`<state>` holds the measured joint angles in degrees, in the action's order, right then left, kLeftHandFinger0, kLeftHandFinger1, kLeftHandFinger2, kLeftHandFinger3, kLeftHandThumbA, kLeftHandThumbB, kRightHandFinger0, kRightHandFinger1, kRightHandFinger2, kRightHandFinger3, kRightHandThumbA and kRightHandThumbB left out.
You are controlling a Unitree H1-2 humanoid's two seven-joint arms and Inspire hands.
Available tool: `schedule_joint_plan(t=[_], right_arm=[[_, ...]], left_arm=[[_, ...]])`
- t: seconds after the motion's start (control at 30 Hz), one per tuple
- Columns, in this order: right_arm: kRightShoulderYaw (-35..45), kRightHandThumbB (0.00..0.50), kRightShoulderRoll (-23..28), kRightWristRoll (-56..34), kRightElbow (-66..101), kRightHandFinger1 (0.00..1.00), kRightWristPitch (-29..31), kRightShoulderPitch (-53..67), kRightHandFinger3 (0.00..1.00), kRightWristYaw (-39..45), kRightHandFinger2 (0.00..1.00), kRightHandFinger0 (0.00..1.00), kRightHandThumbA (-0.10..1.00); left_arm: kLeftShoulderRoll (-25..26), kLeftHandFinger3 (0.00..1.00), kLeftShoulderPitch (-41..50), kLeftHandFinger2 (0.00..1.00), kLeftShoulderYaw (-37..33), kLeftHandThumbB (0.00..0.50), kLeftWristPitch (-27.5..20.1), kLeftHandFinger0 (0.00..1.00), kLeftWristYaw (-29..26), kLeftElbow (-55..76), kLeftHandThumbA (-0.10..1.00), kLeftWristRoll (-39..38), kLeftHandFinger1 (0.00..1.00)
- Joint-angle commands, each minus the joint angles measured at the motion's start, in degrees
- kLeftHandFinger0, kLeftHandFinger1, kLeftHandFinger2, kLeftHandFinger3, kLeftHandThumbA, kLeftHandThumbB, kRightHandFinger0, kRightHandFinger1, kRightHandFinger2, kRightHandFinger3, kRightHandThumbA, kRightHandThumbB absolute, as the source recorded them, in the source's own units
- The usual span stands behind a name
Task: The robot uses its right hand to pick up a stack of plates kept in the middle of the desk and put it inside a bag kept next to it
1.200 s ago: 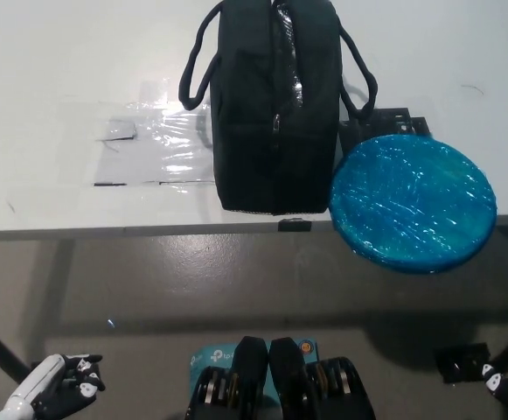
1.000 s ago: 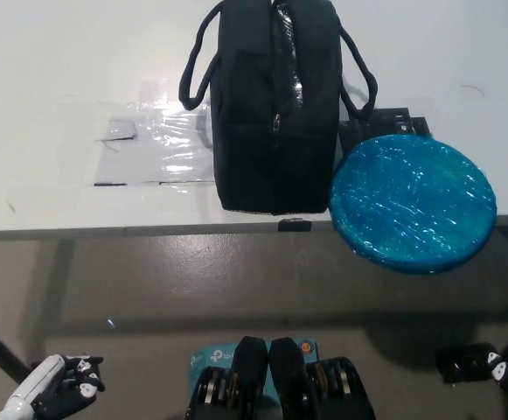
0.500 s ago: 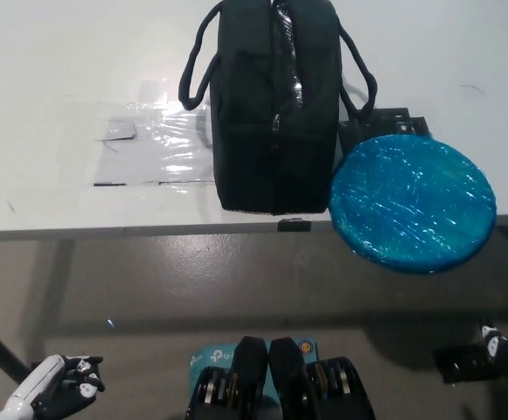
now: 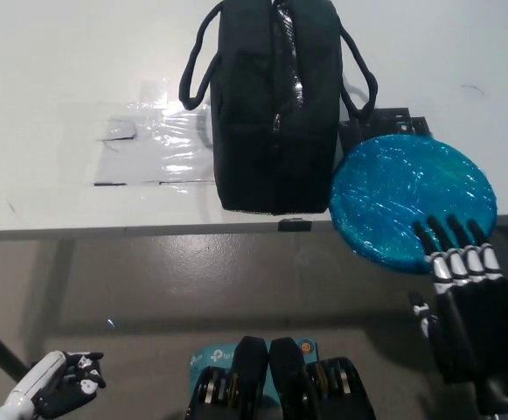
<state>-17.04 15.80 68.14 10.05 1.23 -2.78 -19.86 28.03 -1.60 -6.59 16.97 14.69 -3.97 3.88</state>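
Note:
The black bag's opening (image 4: 290, 54) should widen around the stack when I push it in edge-on, because a narrow shiny gap shows beyond the zip pull (image 4: 276, 123).
A stack of blue plates (image 4: 407, 197) wrapped in shiny film lies on the white desk (image 4: 61, 79), overhanging its front edge at the right. A black bag (image 4: 275, 105) with two handles stands just to its left, its zip running along the top. My black right hand (image 4: 465, 302) is open, palm down, fingers stretched forward; its fingertips (image 4: 450, 232) overlap the plates' near rim. I cannot tell whether they touch. My white left hand (image 4: 57, 392) rests low at the bottom left, below the desk, fingers curled.
A patch of clear film (image 4: 153, 136) is taped to the desk left of the bag. A dark flat object (image 4: 385, 122) lies behind the plates. Below the desk edge is grey floor (image 4: 149, 289).
My right hand has risen from the bottom right corner up to the plates' near rim, with its fingers spread. The plates, bag and left hand have not moved.

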Motion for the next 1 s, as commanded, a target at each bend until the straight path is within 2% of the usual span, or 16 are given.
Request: schedule_joint_plan(t=[0.0, 0.17, 0.23, 0.37, 0.47, 0.7, 0.73, 0.9, 0.97], right_arm=[[-0.9, 0.500, 1.8, 6.1, -0.9, 1.00, -0.1, -2.6, 1.00, -3.3, 1.00, 1.00, 0.76], [-1.0, 0.500, 2.6, 5.7, -5.0, 1.00, -0.3, -4.6, 1.00, -4.1, 1.00, 1.00, 0.73], [-0.5, 0.499, 3.5, 6.8, -6.6, 1.00, -0.9, -6.2, 1.00, -4.7, 1.00, 1.00, 0.80], [0.1, 0.500, 4.8, 7.7, -8.2, 1.00, -2.2, -9.1, 1.00, -4.0, 1.00, 1.00, 0.86], [0.7, 0.500, 5.0, 6.6, -7.9, 1.00, -3.2, -10.4, 1.00, -1.3, 1.00, 1.00, 0.85], [-0.4, 0.500, 1.9, 2.9, -9.9, 1.00, -2.8, -8.2, 1.00, -2.3, 1.00, 1.00, 0.81], [-0.9, 0.500, 1.6, 4.3, -10.0, 1.00, -3.8, -7.8, 1.00, -1.5, 1.00, 1.00, 0.86], [-0.5, 0.500, -0.3, 0.5, -11.9, 1.00, -3.4, -7.0, 1.00, 0.0, 1.00, 1.00, 0.85], [-0.3, 0.500, -0.8, -0.9, -12.4, 1.00, -3.1, -6.7, 1.00, 0.0, 1.00, 1.00, 0.78]], left_arm=[[2.0, 0.91, -1.3, 0.88, 0.1, 0.206, 0.9, 0.93, 1.5, 2.1, -0.10, 1.3, 0.91], [2.2, 0.92, -1.4, 0.88, -0.1, 0.202, 0.8, 0.91, 1.8, 2.1, -0.10, 2.1, 0.90], [2.0, 0.92, -1.2, 0.88, 0.2, 0.200, 1.2, 0.91, 2.0, 2.5, -0.10, 1.8, 0.90], [2.1, 0.94, -1.4, 0.89, 0.2, 0.203, 1.5, 0.94, 2.5, 2.4, -0.10, 2.0, 0.91], [1.9, 0.93, -1.5, 0.89, 0.2, 0.207, 1.2, 0.92, 2.3, 2.1, -0.10, 2.4, 0.91], [2.5, 0.93, -1.4, 0.89, 0.1, 0.196, 1.3, 0.93, 2.6, 2.7, -0.10, 3.3, 0.91], [2.5, 0.93, -1.4, 0.89, 0.2, 0.200, 0.2, 0.92, 2.6, 2.3, -0.10, 3.2, 0.90], [2.3, 0.92, -1.4, 0.88, 0.5, 0.198, 1.8, 0.91, 2.8, 2.8, -0.10, 2.8, 0.90], [2.3, 0.93, -1.3, 0.88, 0.5, 0.199, 1.6, 0.92, 2.8, 2.7, -0.10, 2.8, 0.91]])
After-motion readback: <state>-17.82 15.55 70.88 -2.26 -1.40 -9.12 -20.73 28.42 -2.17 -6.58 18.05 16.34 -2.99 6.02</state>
